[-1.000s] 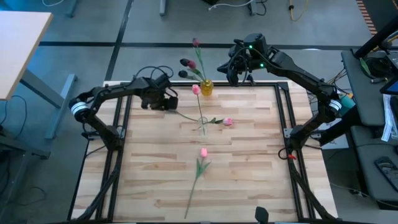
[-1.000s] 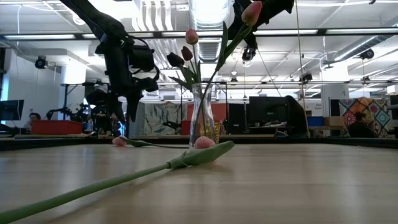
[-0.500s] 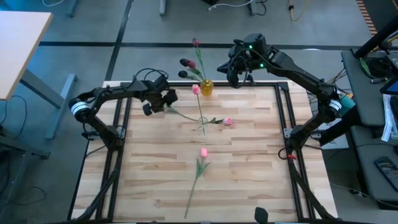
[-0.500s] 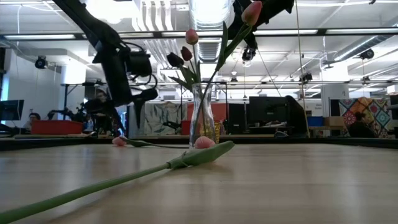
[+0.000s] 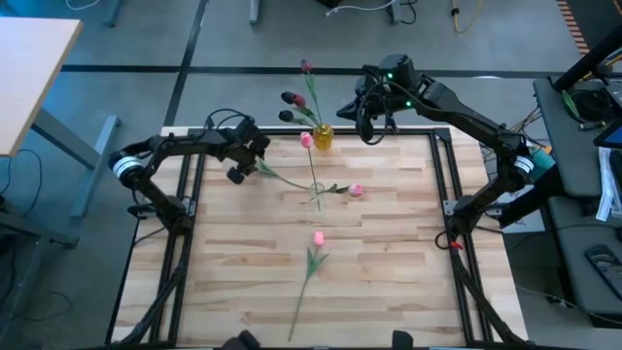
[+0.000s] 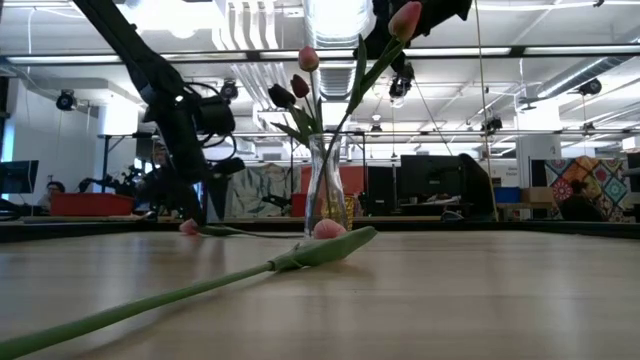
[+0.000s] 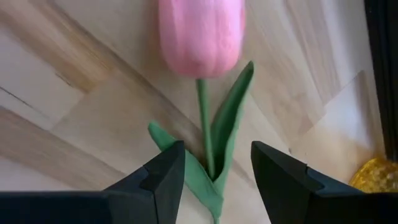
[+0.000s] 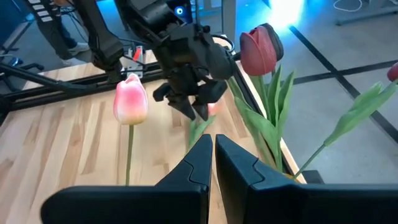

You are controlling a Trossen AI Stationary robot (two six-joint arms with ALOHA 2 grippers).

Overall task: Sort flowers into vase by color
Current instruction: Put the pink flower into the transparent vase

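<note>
The thin green stem (image 5: 290, 182) lies straight across the wood. The pink tulip (image 7: 202, 38) will stay stiff and keep its head up when I lift it.
A yellow vase stands at the table's far edge. It holds maroon and dark tulips (image 5: 289, 98) (image 8: 261, 50). Two pink tulips lie flat on the wood. One has its head (image 7: 200, 34) (image 6: 190, 227) under my left gripper (image 5: 247, 164) (image 7: 214, 152). That gripper is open, with a finger on each side of the stem (image 7: 204, 124), touching nothing. Another tulip leans up out of a clear vase mid-table. The other flat tulip (image 5: 318, 237) lies nearer. My right gripper (image 5: 372, 119) (image 8: 211, 142) hovers shut to the right of the yellow vase.
Black frame rails (image 5: 442, 185) run along the table's left and right sides. The near half of the wood (image 5: 389, 292) carries only the long stem (image 5: 303, 292) of the nearest tulip. A crossing stem (image 5: 315, 180) lies just left of the clear vase.
My left gripper has shifted toward the table's left edge, turned about and come down over the head end of the tulip lying there. The flowers and the right arm have kept still.
</note>
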